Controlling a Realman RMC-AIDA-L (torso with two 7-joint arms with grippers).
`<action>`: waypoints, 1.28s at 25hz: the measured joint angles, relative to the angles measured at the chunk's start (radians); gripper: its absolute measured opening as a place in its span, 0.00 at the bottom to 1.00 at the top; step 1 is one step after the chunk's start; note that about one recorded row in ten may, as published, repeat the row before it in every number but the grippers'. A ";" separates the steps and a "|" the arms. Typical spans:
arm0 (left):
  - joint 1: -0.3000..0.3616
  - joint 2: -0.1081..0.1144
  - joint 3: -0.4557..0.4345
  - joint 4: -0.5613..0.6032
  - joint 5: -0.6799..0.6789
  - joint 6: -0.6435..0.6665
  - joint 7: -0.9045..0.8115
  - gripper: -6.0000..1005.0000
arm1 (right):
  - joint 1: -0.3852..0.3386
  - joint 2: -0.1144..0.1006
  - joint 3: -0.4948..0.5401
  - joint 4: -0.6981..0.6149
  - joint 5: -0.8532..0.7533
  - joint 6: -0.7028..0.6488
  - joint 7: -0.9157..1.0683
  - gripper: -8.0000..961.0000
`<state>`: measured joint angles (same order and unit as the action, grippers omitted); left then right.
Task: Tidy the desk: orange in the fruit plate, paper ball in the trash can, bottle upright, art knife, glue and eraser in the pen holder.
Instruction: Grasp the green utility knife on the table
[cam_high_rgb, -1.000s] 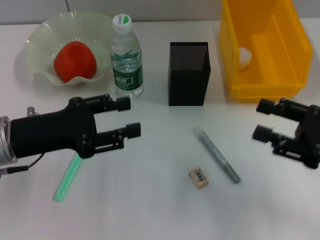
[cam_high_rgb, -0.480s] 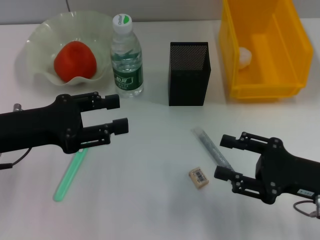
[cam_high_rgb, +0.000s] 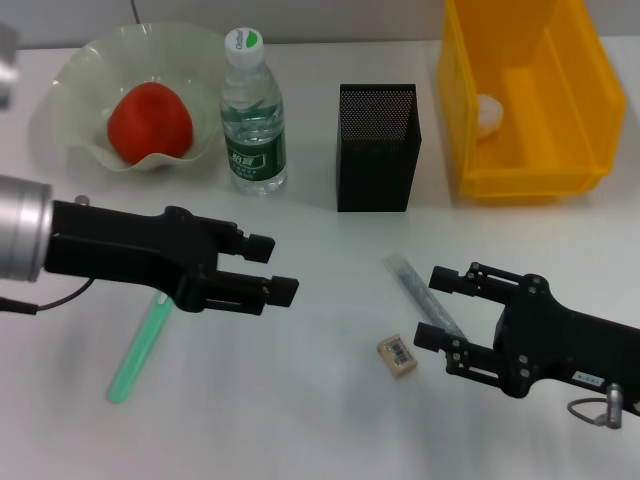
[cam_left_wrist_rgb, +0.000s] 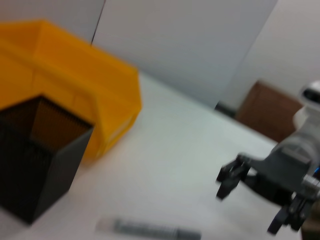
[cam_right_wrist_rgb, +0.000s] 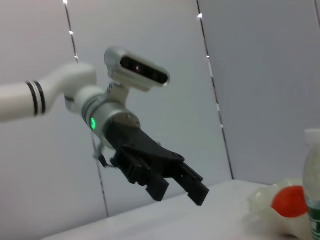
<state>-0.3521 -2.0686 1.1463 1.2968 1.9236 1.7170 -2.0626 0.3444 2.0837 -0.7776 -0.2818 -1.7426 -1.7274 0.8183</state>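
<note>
The left gripper's fingers extend beyond the green utility knife (cam_high_rgb: 139, 350), so the robot should pull that gripper back and aim it down at the knife's end (cam_high_rgb: 163, 299) closest to the fruit plate.
The grey glue lies on the white desk, its near end hidden under my right gripper (cam_high_rgb: 432, 306), which is open with the jaws above the glue. The beige eraser (cam_high_rgb: 397, 356) lies just left of that gripper. My left gripper (cam_high_rgb: 272, 267) is open and empty over the desk's middle left. The green art knife lies below the left arm. The orange (cam_high_rgb: 150, 122) sits in the fruit plate (cam_high_rgb: 80, 70). The bottle (cam_high_rgb: 252, 120) stands upright. The pen holder (cam_high_rgb: 377, 150) stands at centre back. The paper ball (cam_high_rgb: 487, 113) lies in the yellow trash can (cam_high_rgb: 560, 150).
The left wrist view shows the pen holder (cam_left_wrist_rgb: 35, 150), the trash can (cam_left_wrist_rgb: 75, 90) and the glue. The right wrist view shows my left gripper (cam_right_wrist_rgb: 177, 187), the orange (cam_right_wrist_rgb: 290, 200) and the bottle (cam_right_wrist_rgb: 312, 200).
My right gripper has come in from the right edge to over the glue's near end. My left gripper has moved right and nearer, toward the desk's middle. Nothing was picked up.
</note>
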 joint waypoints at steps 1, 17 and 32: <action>0.000 0.000 0.000 0.000 0.000 0.000 0.000 0.65 | 0.003 0.000 0.002 0.006 0.001 0.011 -0.008 0.68; -0.115 -0.004 0.192 0.215 0.323 -0.076 -0.452 0.65 | 0.004 -0.001 0.011 0.036 0.003 0.005 -0.058 0.68; -0.026 0.001 0.015 0.050 -0.049 -0.142 -0.136 0.65 | -0.060 -0.017 0.191 -0.009 0.002 -0.040 -0.047 0.68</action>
<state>-0.3777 -2.0679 1.1610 1.3464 1.8748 1.5747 -2.1983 0.2848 2.0668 -0.5864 -0.2913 -1.7411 -1.7672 0.7712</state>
